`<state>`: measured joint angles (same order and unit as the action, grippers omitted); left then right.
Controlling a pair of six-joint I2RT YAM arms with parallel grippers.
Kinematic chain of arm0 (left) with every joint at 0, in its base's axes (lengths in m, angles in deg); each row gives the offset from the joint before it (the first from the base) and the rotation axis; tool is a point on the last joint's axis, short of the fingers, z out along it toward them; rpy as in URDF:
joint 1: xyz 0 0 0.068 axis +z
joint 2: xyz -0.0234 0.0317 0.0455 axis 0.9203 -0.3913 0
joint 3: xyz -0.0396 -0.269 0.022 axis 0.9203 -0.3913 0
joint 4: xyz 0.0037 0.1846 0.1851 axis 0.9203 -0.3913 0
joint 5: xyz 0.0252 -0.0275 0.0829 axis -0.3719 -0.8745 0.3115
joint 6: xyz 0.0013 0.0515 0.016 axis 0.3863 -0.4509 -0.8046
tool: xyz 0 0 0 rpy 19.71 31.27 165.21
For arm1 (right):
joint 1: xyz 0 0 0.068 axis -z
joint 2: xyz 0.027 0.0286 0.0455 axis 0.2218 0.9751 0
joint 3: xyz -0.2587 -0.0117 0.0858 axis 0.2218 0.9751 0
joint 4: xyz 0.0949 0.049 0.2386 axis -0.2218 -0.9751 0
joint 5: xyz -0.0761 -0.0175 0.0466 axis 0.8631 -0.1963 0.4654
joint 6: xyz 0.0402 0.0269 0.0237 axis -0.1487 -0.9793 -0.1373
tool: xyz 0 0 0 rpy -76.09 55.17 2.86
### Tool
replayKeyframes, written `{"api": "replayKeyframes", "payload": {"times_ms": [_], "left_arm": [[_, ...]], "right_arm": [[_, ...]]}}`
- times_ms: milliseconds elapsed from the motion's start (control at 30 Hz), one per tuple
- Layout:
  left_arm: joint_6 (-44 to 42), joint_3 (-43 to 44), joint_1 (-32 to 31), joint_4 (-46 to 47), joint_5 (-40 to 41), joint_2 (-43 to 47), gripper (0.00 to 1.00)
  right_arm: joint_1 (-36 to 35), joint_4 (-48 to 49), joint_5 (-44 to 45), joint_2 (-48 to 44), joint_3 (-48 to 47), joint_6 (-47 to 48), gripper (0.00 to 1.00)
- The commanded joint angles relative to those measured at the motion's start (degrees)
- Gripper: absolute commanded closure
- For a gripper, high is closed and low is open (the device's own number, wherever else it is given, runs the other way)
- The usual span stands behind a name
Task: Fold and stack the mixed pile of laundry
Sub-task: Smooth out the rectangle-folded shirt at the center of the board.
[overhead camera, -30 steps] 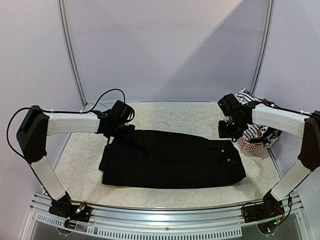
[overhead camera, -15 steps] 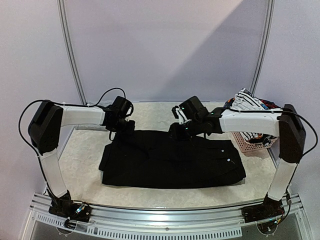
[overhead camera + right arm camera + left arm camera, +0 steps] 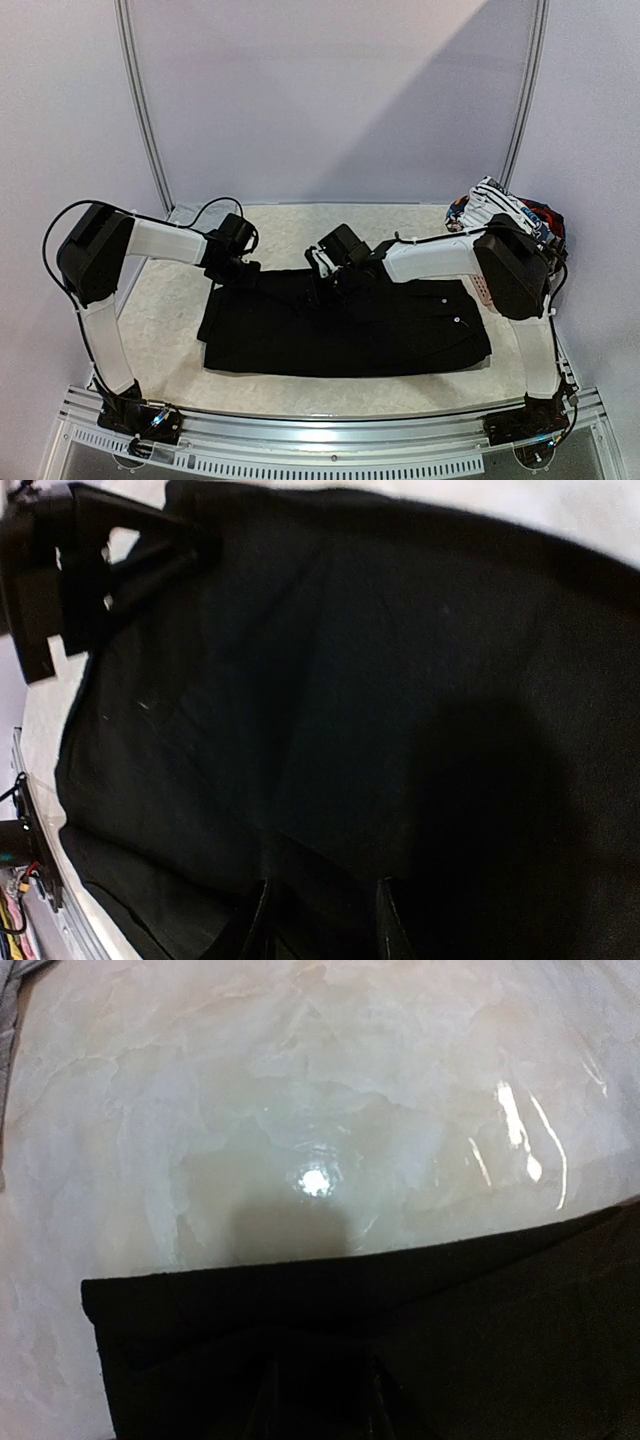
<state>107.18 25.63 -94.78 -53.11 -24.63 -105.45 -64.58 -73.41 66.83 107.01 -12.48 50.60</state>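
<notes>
The black shirt is lying crosswise, and its buttoned end (image 3: 457, 318) points toward the basket. Next, my left gripper should move to its near edge (image 3: 295, 370) and help turn it lengthwise.
The large black shirt lies flat across the middle of the table. My left gripper (image 3: 236, 268) is down at the shirt's far left corner; in the left wrist view the gripper's fingers (image 3: 262, 1400) stand apart over the black cloth (image 3: 480, 1340), open. My right gripper (image 3: 326, 282) hovers over the middle of the shirt's far edge; in the right wrist view (image 3: 320, 920) it is open, with black cloth (image 3: 380, 680) filling the frame. The rest of the mixed laundry pile (image 3: 498, 205), a white black-striped piece with red and blue bits, sits heaped at the right.
The pink perforated basket (image 3: 483, 290) under the pile is mostly hidden behind my right arm. The marbled tabletop (image 3: 320, 1110) shows beyond the shirt's far edge. White walls and two metal poles enclose the back. The left gripper's body (image 3: 60, 570) shows in the right wrist view.
My right arm has swung left from the basket to the middle of the shirt's far edge. My left gripper has shifted a little left and down at the shirt's corner.
</notes>
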Motion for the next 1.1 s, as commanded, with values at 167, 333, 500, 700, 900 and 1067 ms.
{"api": "replayKeyframes", "payload": {"times_ms": [167,333,500,700,900,1067], "left_arm": [[1.1,-2.4,2.4,1.8,-0.6,-1.5,0.72],[1.4,-2.5,2.8,1.4,0.3,-0.6,0.72],[1.2,-1.4,2.8,-0.1,2.5,0.5,0.72],[1.2,-1.3,1.4,-1.4,4.3,4.2,0.72],[0.5,-1.5,-4.1,-5.2,9.6,11.6,0.59],[1.0,-3.0,-9.6,-9.7,13.5,18.4,0.42]], "right_arm": [[-1.3,-1.1,2.9,-2.1,9.7,0.4,0.66],[-1.8,-2.0,4.2,-5.6,13.5,-0.3,0.66],[-4.4,-8.0,7.5,-10.0,12.4,1.9,0.66],[-6.5,-11.3,8.9,-14.8,11.2,3.2,0.64],[-6.3,-14.7,13.2,-17.2,5.9,5.2,0.6],[-2.8,-17.9,19.8,-17.4,5.6,5.4,0.58]]}}
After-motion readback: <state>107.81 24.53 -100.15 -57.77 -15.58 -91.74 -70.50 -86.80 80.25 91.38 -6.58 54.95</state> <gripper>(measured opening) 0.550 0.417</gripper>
